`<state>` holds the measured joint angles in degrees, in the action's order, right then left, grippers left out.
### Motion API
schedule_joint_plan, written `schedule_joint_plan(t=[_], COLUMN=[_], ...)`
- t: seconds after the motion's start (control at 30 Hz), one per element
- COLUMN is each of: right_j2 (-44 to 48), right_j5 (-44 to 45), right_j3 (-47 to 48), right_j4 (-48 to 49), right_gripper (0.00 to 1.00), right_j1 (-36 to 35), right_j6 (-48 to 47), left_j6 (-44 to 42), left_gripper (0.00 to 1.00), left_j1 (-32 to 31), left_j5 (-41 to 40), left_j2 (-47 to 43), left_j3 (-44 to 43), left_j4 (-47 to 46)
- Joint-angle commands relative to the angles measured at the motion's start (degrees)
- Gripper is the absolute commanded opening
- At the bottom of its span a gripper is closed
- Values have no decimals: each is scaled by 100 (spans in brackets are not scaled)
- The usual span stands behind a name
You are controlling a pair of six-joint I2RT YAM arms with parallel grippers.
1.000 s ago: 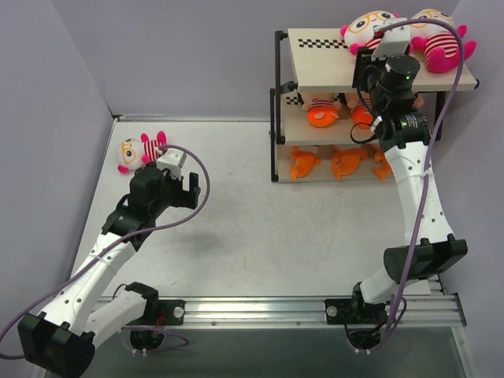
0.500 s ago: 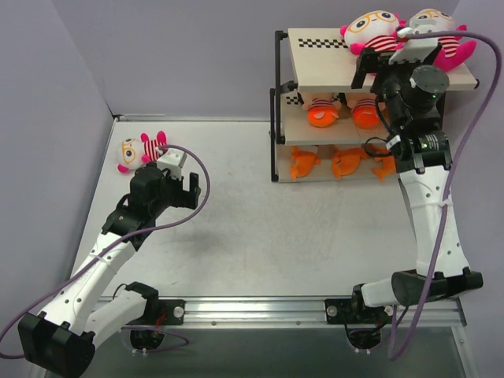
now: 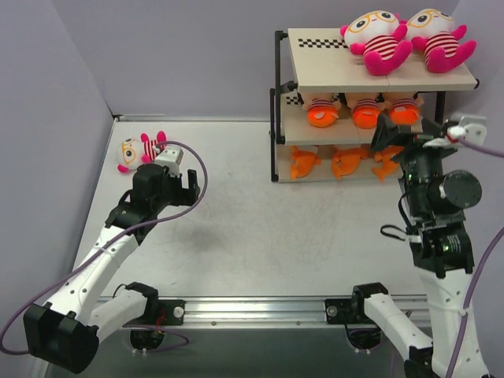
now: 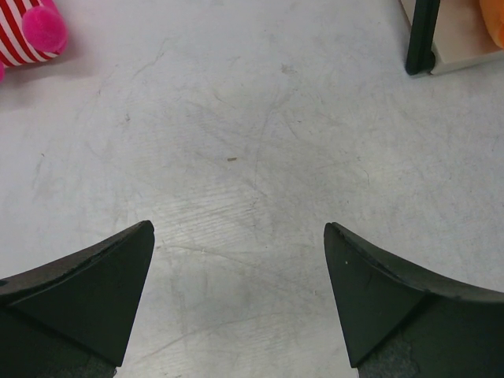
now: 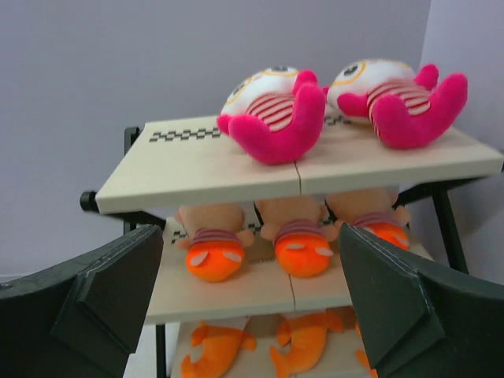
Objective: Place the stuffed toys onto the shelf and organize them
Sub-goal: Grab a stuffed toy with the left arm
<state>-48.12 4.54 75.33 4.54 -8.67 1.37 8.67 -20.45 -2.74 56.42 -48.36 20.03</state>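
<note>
My left gripper should keep moving, because the pink-limbed toy lies free with open table (image 3: pixel 110 175) beside its white head. It should go on toward that head (image 3: pixel 128 154) until its fingers grip it.
The shelf (image 3: pixel 315 67) stands at the back right. Two pink-limbed stuffed toys (image 3: pixel 378 35) (image 3: pixel 437 38) lie on its top board (image 5: pixel 189 169). Three striped orange dolls (image 5: pixel 213 252) sit on the middle board, and orange sharks (image 5: pixel 216 346) lie on the bottom one. Another pink-limbed toy (image 3: pixel 140 150) lies on the table at the far left, and it also shows in the left wrist view's top left corner (image 4: pixel 27 31). My left gripper (image 3: pixel 191 189) (image 4: pixel 239 228) hangs open over bare table, just right of that toy. My right gripper (image 3: pixel 408 132) (image 5: pixel 250 236) is open and empty in front of the shelf.
The shelf's black front leg (image 4: pixel 421 39) stands on the grey table (image 3: pixel 260 228). Grey walls close in the left side and the back. A metal rail (image 3: pixel 260 311) with both arm bases runs along the near edge.
My right gripper opened and drew back and slightly up from the top board, leaving the second pink-limbed toy lying there. The left arm barely moved.
</note>
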Motion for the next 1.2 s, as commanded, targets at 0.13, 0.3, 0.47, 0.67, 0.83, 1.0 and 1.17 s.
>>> schedule_joint_plan(t=[0.13,0.3,0.47,0.67,0.83,1.0,1.17], right_j2=[1330,2086,2386,2369,2263,2123,1956], right_j5=[-268,-540,-787,-796,-875,-1077,-1270], right_j3=[-1895,-3093,-3770,-4070,-4026,-4053,-4061], right_j4=[-268,-427,-401,-208,-102,65,223], right_gripper=[99,99,99,99,99,99,99], right_j1=[5,14,-3,-82,-179,-241,-267], right_j6=[979,1532,2034,2070,1938,1929,1894], left_j6=[775,1260,1629,2446,3464,4204,4609], left_gripper=[98,98,97,97,97,96,94], left_j1=[619,1253,1894,3036,3888,4172,4189], left_j5=[81,274,415,555,766,705,644], left_j2=[342,554,835,1335,1863,2722,3690], left_j3=[-314,-262,-332,-289,159,363,178], left_j4=[-122,-377,-535,-1000,-2559,-3874,-5120])
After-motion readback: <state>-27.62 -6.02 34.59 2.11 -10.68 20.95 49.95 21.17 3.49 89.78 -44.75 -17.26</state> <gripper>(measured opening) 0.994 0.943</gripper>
